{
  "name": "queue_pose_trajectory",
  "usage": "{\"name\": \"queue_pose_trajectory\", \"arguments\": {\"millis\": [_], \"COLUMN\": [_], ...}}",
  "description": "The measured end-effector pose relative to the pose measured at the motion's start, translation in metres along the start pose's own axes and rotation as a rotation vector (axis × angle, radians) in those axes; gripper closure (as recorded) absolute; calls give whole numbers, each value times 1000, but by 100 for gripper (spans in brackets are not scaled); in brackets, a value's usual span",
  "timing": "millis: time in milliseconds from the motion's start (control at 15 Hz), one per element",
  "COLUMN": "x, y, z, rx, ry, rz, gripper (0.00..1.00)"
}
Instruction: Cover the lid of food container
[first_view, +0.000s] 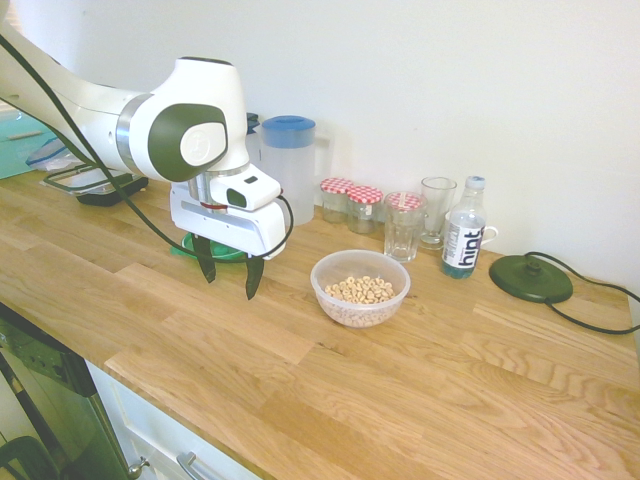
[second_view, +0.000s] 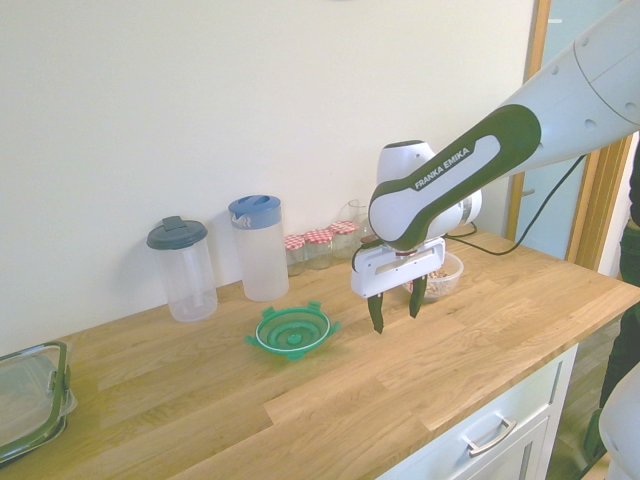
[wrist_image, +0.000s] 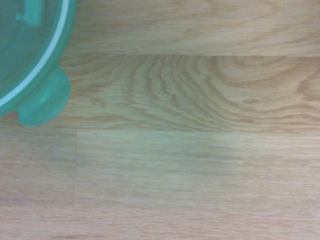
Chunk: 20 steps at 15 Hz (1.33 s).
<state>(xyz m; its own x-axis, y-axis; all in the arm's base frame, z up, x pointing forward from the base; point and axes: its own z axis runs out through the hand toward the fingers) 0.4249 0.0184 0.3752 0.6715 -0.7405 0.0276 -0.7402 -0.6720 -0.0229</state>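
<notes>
I expect the green lid (first_view: 226, 254) to show its hidden domed top when I flip it over onto the bowl, because its white sealing ring (wrist_image: 45, 56) faces up.
The round green lid (second_view: 292, 331) lies flat on the wooden counter, with its clip tabs sticking out; in the first exterior view only a green sliver of the lid (first_view: 228, 254) shows behind the arm. One tab and part of the rim of the lid (wrist_image: 35, 75) show in the wrist view. The food container (first_view: 360, 287), a whitish bowl holding tan cereal rings, sits on the counter; in the second exterior view the food container (second_view: 442, 274) is half hidden behind the gripper. My gripper (second_view: 397, 309) hangs open and empty just above the counter, between lid and bowl.
Along the wall stand a blue-lidded jug (first_view: 288, 165), a grey-lidded jug (second_view: 182, 268), red-checked jars (first_view: 349, 203), two glasses (first_view: 418, 221) and a water bottle (first_view: 463, 240). A black kettle base (first_view: 530, 277) sits at the far end. A rectangular black-rimmed container (second_view: 28, 398) lies at the opposite end.
</notes>
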Motion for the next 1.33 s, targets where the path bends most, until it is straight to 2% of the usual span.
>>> {"name": "queue_pose_trajectory", "arguments": {"millis": [200, 467, 667, 1067, 1333], "x": [0, 5, 29, 66, 67], "y": [-4, -20, -30, -51, -68], "z": [-2, -12, -6, 20, 56], "rx": [37, 220, 327, 437, 457], "ry": [-3, -94, -185, -293, -336], "rz": [12, 14, 14, 45, 71], "gripper": [0, 0, 0, 0, 0]}}
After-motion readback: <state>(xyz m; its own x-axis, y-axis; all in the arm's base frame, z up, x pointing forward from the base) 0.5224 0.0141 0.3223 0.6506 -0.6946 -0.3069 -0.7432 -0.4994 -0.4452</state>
